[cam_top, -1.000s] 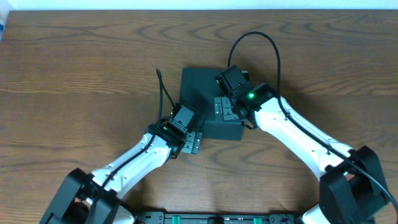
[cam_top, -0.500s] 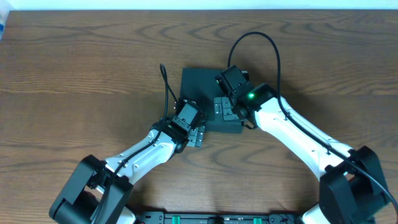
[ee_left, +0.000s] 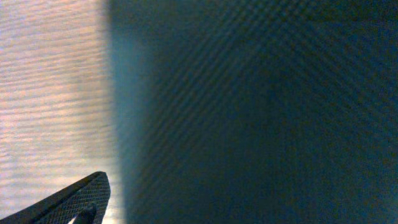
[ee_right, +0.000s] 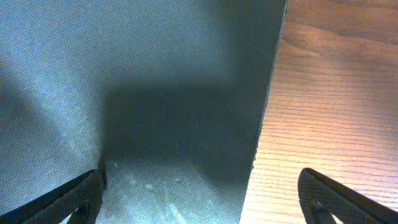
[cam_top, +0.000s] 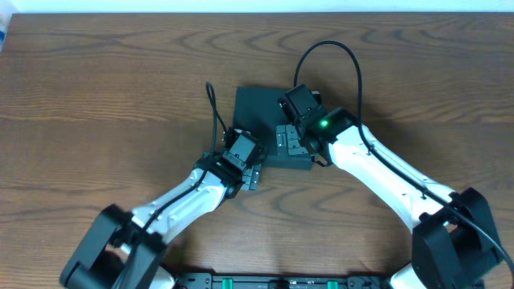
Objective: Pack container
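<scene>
The closed container sits a little crooked with its near edge at a slant, so my left gripper should back away and nudge the container square from its side.
The container is a dark teal-green box lying closed at the table's middle. My left gripper is at its near-left corner, close against the side wall. In the left wrist view the box wall fills most of the frame and only one finger shows, set wide. My right gripper is over the box's near-right part. In the right wrist view it is open, one finger over the box top and the other over the wood, straddling the box's edge. Nothing is held.
The wooden table surrounds the box. A black cable rises beside the box's left side and another loops over its far right. No snack packets show.
My left gripper has moved right and a little away from me, up to the box's near-left corner. The right arm has not moved, but the box's near edge has shifted a little away from me.
</scene>
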Robot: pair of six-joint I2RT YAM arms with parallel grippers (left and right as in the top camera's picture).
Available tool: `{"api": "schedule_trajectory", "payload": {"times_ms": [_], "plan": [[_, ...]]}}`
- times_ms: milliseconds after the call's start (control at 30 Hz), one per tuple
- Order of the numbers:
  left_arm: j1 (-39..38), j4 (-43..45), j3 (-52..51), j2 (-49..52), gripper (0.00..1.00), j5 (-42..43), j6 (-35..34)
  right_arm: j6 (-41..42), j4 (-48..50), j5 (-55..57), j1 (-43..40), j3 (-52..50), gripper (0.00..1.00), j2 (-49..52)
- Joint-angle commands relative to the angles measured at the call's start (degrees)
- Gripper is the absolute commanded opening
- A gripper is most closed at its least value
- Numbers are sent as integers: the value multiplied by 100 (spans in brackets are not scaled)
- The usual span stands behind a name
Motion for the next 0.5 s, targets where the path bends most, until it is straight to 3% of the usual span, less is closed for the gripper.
{"api": "schedule_trajectory", "payload": {"times_ms": [0,300,467], "plan": [[-57,-245,127,-647,96,-164,-35,-22,-13,63,-26,-55,99,138],[131,-592,208,-2374,96,-319,-33,79,-83,-131,-33,-52,99,-612],[1027,-529,208,-2415,96,-354,-33,487,-487,-197,-116,-52,99,-1381]]}}
